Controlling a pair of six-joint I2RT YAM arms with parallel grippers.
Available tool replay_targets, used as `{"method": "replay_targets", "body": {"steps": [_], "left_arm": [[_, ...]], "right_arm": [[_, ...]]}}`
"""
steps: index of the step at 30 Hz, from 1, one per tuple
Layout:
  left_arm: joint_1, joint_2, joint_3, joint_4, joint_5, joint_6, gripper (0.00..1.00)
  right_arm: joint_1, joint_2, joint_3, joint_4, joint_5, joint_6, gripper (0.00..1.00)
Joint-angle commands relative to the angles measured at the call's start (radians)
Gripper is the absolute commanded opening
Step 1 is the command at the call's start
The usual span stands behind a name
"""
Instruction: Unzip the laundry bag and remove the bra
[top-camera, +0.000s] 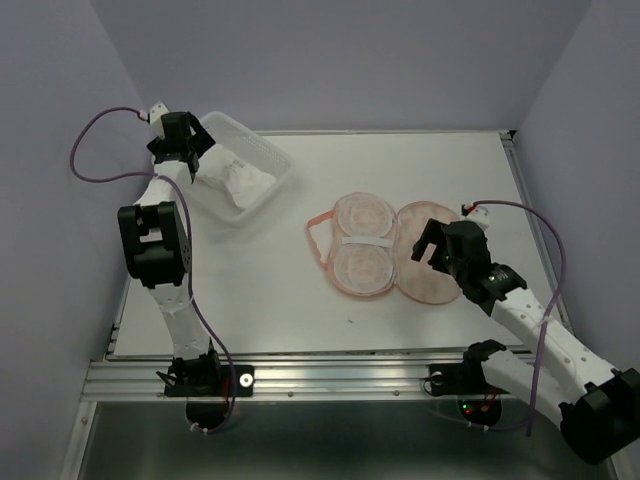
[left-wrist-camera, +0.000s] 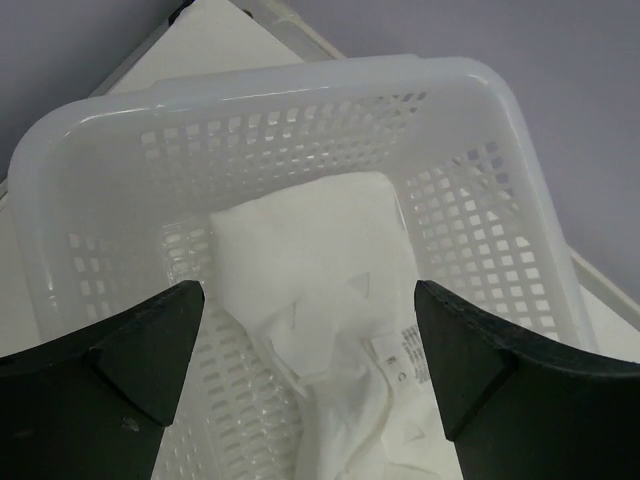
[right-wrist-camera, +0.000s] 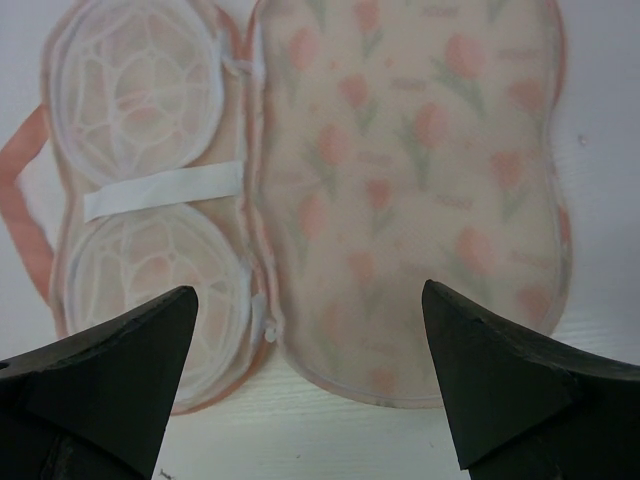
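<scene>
I expect the tulip-printed lid (top-camera: 430, 281) to swing over and cover the cup frames when I fold it, because a seam (top-camera: 395, 252) joins the lid to the frames' half.
The peach-pink laundry bag (top-camera: 385, 245) lies unzipped and spread flat in two halves on the table. Its left half (right-wrist-camera: 140, 180) shows white round cup frames and a white strap; the right half (right-wrist-camera: 400, 170) is the tulip-printed lid. The white bra (top-camera: 240, 180) lies crumpled inside a white perforated plastic basket (top-camera: 270, 150) at the back left. My left gripper (top-camera: 190, 150) hovers over that basket, open, with the bra (left-wrist-camera: 320, 300) below its jaws and nothing held (left-wrist-camera: 308, 292). My right gripper (top-camera: 432, 245) hangs open above the bag's right half (right-wrist-camera: 310, 295), also holding nothing.
The basket's rim (left-wrist-camera: 300, 85) and latticed walls surround the bra close to the left fingers. A thin pink loop (right-wrist-camera: 20, 200) sticks out from the bag's left side. Purple walls close in the table on both sides and the back.
</scene>
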Motion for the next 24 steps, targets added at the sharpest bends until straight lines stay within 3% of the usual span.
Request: {"method": "replay_targets", "body": {"steps": [1,7,10,13,21,24], "left_arm": [[-0.004,-0.226,0.069,-0.049,0.063,0.014,0.99],[-0.015,-0.457,0.069,-0.242,0.165,0.057,0.99],[-0.015,-0.615,-0.059,-0.285,0.201,0.108,0.99],[-0.015,-0.848,-0.256,-0.284,0.262,0.155,0.99],[-0.016,-1.259,-0.742,-0.16,0.281,0.195,0.99],[-0.039,-1.303,-0.81,-0.156,0.244,0.209,0.99]], "right_arm": [[-0.026,0.082,0.14,-0.087,0.26,0.066,1.0],[-0.187,0.211,0.178,-0.107,0.305,0.128,1.0],[-0.242,0.263,0.169,-0.084,0.297,0.151,1.0],[-0.368,0.306,0.143,-0.035,0.178,0.168,0.98],[-0.426,0.457,0.138,0.084,0.092,0.172,0.84],[-0.426,0.515,0.141,0.117,0.056,0.174,0.8]]}}
